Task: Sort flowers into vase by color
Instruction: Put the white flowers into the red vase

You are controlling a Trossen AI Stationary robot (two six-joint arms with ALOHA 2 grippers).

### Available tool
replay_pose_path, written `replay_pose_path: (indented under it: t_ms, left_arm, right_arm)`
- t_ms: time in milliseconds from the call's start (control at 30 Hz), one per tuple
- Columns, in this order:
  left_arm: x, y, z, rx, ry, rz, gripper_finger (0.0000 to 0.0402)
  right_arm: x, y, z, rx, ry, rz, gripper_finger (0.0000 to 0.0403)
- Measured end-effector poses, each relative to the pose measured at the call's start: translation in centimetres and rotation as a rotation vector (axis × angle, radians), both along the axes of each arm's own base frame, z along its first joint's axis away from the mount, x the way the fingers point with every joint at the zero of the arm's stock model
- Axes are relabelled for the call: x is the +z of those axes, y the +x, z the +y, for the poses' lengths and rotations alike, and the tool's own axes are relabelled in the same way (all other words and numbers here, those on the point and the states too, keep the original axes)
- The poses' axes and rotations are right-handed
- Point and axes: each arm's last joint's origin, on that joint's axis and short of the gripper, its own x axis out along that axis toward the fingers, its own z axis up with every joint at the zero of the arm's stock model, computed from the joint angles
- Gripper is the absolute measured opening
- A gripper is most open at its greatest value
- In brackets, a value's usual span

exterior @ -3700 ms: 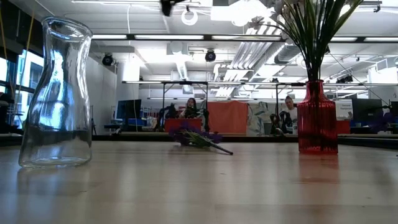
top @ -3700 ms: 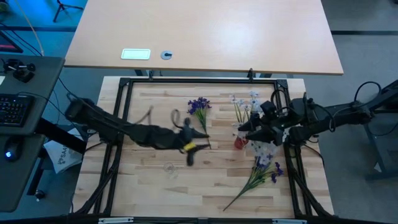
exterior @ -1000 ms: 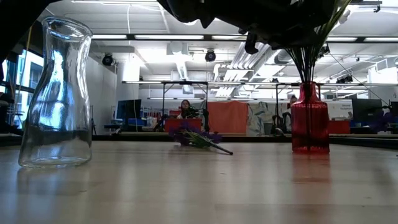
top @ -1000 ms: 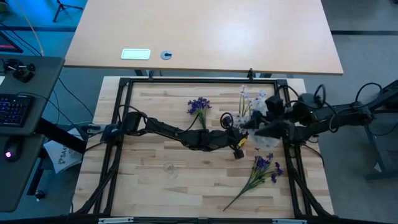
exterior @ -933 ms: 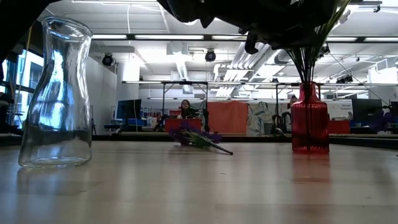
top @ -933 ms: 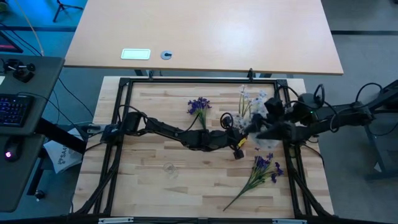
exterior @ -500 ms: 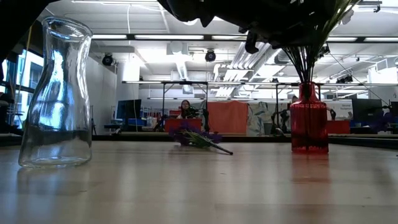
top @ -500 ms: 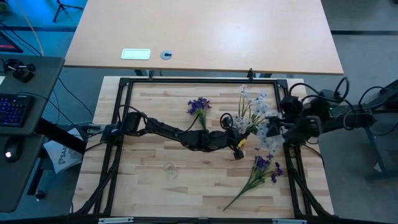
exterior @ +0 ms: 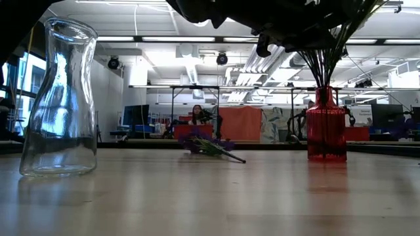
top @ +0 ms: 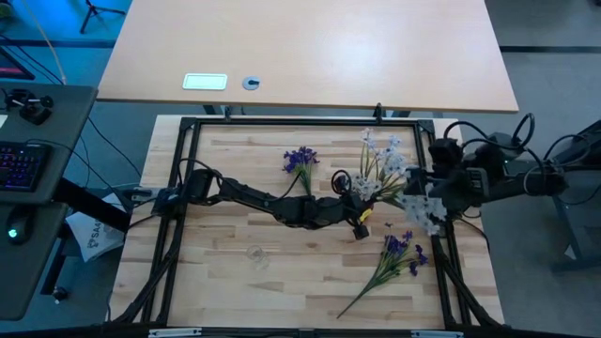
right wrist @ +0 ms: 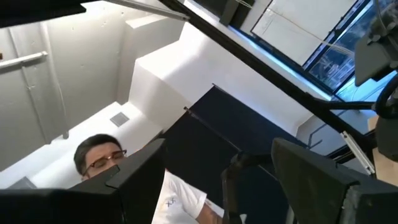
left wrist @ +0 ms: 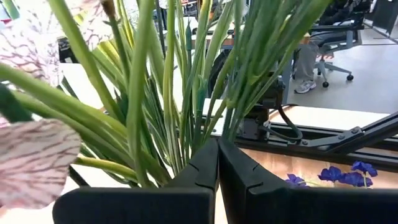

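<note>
White blossoms (top: 425, 210) are crowded up against my right gripper, so my left gripper should hold a stem higher up (top: 391, 187) close to its blossom while my right gripper moves back.
A red vase (exterior: 326, 134) holds pale white flowers (top: 380, 166) on green stems (left wrist: 186, 93). My left gripper (left wrist: 217, 160) is shut, reaching in from the table's left, with its tips right at those stems (top: 361, 223). My right gripper (top: 427, 197) stands open near the table's right edge, beside the outermost white blossoms, and nothing shows between its fingers (right wrist: 137, 180). One purple flower sprig (top: 300, 160) lies flat on the far middle of the table. Another purple sprig (top: 399, 252) lies at the near right. My left gripper's shut fingertips (left wrist: 205, 163) stand right in front of the bunch of green stems above the red vase. Whether they touch the stems, I cannot tell.
A clear glass vase (exterior: 59, 98) stands upright on the near left part of the table (top: 255, 253). A black metal frame (top: 282, 122) runs around the wooden table top. A larger bare table stands beyond the far edge. A person shows in the right wrist view.
My right gripper has drawn back from the white flowers toward the table's right edge, staying open. The white blossoms it covered now show, spread out above the red vase.
</note>
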Motion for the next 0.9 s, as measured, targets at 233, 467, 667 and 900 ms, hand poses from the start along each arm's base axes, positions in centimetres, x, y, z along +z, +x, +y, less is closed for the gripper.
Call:
replay_pose_path:
  t_ms: [233, 467, 667, 900]
  left_arm:
    - [1.9, -0.5, -0.1, -0.022, 0.015, -0.021, 0.0]
    - [6.1, -2.1, -0.9, -0.094, 0.033, -0.061, 0.001]
    - [10.1, -3.4, -1.5, -0.206, -0.078, -0.215, 0.0063]
    - [10.4, -2.9, 0.3, -0.232, -0.145, -0.268, 0.0155]
  right_arm:
    - [-0.1, 0.0, 0.0, -0.012, -0.025, -0.007, 0.0287]
    - [-0.1, 0.0, 0.0, -0.013, -0.03, -0.004, 0.0287]
    - [-0.3, 0.5, 0.0, -0.014, -0.032, 0.019, 0.0287]
    - [-0.9, 1.9, 0.1, -0.007, -0.039, 0.068, 0.0287]
